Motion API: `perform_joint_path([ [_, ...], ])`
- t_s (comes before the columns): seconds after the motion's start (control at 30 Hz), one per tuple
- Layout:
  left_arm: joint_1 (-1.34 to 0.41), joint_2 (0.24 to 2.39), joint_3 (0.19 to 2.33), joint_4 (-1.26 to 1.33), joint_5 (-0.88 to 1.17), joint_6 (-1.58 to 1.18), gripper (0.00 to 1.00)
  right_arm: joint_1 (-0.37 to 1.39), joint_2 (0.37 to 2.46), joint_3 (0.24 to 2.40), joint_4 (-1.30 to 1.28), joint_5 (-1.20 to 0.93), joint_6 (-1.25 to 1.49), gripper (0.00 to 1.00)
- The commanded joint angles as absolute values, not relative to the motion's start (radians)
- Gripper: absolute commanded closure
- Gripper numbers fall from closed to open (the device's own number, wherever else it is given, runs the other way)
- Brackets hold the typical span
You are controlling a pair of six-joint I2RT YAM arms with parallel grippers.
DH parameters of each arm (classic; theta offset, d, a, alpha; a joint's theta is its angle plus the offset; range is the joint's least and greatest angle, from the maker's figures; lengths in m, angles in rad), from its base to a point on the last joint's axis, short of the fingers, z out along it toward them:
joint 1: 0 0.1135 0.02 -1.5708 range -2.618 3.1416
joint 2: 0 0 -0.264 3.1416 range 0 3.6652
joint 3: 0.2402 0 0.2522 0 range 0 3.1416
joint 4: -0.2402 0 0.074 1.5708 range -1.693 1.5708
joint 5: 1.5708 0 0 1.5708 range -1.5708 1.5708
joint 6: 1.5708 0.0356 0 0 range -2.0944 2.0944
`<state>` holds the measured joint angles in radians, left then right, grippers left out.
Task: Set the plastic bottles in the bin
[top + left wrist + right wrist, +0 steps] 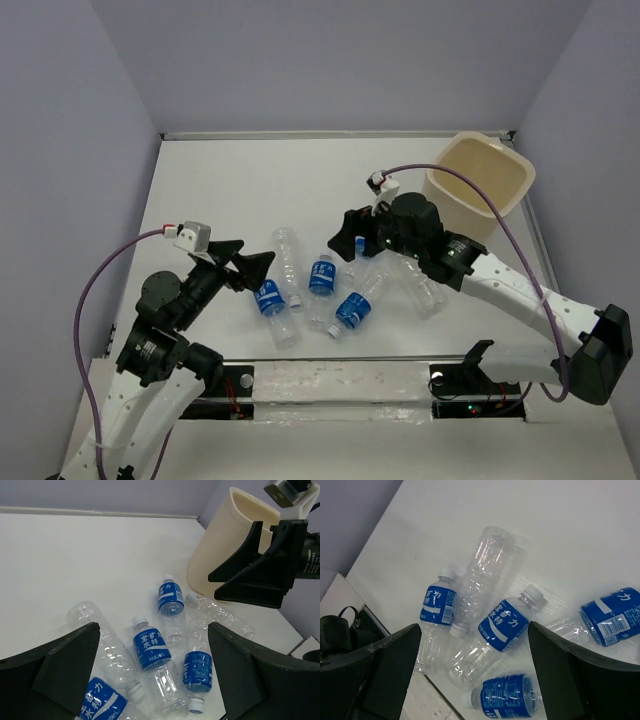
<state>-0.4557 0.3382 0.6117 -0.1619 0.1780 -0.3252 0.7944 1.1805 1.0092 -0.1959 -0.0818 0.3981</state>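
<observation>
My right gripper keeps moving toward the cluster's unlabelled bottle at its base end until the fingers are on both sides of that end, because it is clear of the labelled bottles.
Several clear plastic bottles lie in a cluster on the white table. There are four with blue labels and an unlabelled one. Another unlabelled bottle lies under the right arm. The cream bin stands at the back right, upright. My left gripper is open and empty, hovering just left of the cluster. My right gripper is open and empty above the cluster's right side. In the left wrist view a labelled bottle lies between my fingers. In the right wrist view a labelled bottle lies between my fingers.
Purple walls enclose the table at the back and both sides. The bin and my right gripper show in the left wrist view. A pale strip runs along the near edge between the arm bases.
</observation>
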Motion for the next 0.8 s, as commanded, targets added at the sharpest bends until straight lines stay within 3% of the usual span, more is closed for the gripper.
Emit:
perform_joint_path([
  [0.0, -0.439, 0.312, 0.65, -0.15, 0.089, -0.337, 0.01, 0.836, 1.3, 1.11, -0.169, -0.022, 0.437, 0.07],
  [0.33, -0.437, 0.302, 0.647, -0.19, -0.061, -0.402, 0.01, 0.877, 1.641, 1.324, -0.158, 0.046, 0.477, 0.06],
  [0.77, -0.437, 0.347, 0.64, -0.198, -0.049, -0.414, 0.01, 0.917, 1.946, 1.511, -0.187, 0.051, 0.512, 0.06],
])
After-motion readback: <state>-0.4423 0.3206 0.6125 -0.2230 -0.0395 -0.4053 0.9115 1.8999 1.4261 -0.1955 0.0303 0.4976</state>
